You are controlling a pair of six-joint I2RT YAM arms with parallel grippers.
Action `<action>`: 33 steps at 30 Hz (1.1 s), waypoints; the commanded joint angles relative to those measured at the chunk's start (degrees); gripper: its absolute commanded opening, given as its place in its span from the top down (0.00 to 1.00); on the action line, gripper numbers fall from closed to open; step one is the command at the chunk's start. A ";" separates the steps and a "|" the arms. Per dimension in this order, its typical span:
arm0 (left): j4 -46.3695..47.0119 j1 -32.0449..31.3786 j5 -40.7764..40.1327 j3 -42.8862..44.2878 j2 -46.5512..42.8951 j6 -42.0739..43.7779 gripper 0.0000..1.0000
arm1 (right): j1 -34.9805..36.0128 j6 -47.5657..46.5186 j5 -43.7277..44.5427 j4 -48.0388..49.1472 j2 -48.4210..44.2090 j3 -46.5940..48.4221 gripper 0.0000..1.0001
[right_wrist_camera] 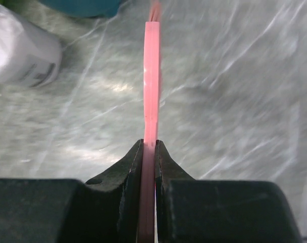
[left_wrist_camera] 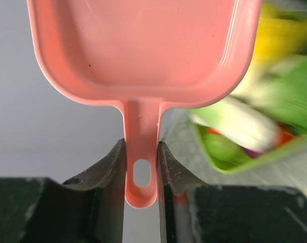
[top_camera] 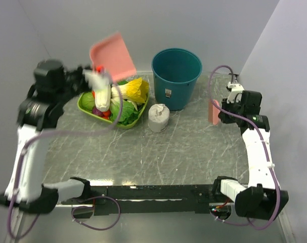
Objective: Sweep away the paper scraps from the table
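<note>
I should keep lowering my left gripper and release the pink dustpan (top_camera: 113, 56) flat on the table before the green tray (top_camera: 130, 152). The dustpan is empty and the table clear.
My left gripper (top_camera: 91, 76) is shut on the handle of a pink dustpan (top_camera: 113, 55), held high and tilted over the back left, above the green tray. In the left wrist view the pan (left_wrist_camera: 143, 45) is empty, its handle pinched at my left gripper (left_wrist_camera: 141, 167). My right gripper (top_camera: 222, 109) is shut on a flat pink brush (top_camera: 213, 112) held upright over the table's (top_camera: 193, 147) right side. The brush shows edge-on (right_wrist_camera: 151, 76) in my right gripper (right_wrist_camera: 149, 148). No paper scraps show in any view.
A teal bin (top_camera: 176, 76) stands at the back centre, also in the right wrist view (right_wrist_camera: 82, 6). An upright white tissue roll (top_camera: 158, 118) stands in front of it (right_wrist_camera: 19, 50). A green tray (top_camera: 81, 104) of vegetables sits back left (left_wrist_camera: 229, 167). Walls close the back and right.
</note>
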 commanded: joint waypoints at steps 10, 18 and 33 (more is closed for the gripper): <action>-26.17 -1.63 18.59 -41.99 -15.25 14.07 0.99 | 10.99 -45.71 17.76 28.41 -1.46 -12.61 1.00; -19.31 -3.48 16.29 -48.97 -5.61 13.46 0.99 | 13.10 -48.97 20.39 32.36 0.29 -20.69 1.00; -1.29 -9.19 13.48 -54.50 2.76 2.47 0.84 | 17.94 -52.41 19.61 27.82 2.05 -29.15 0.88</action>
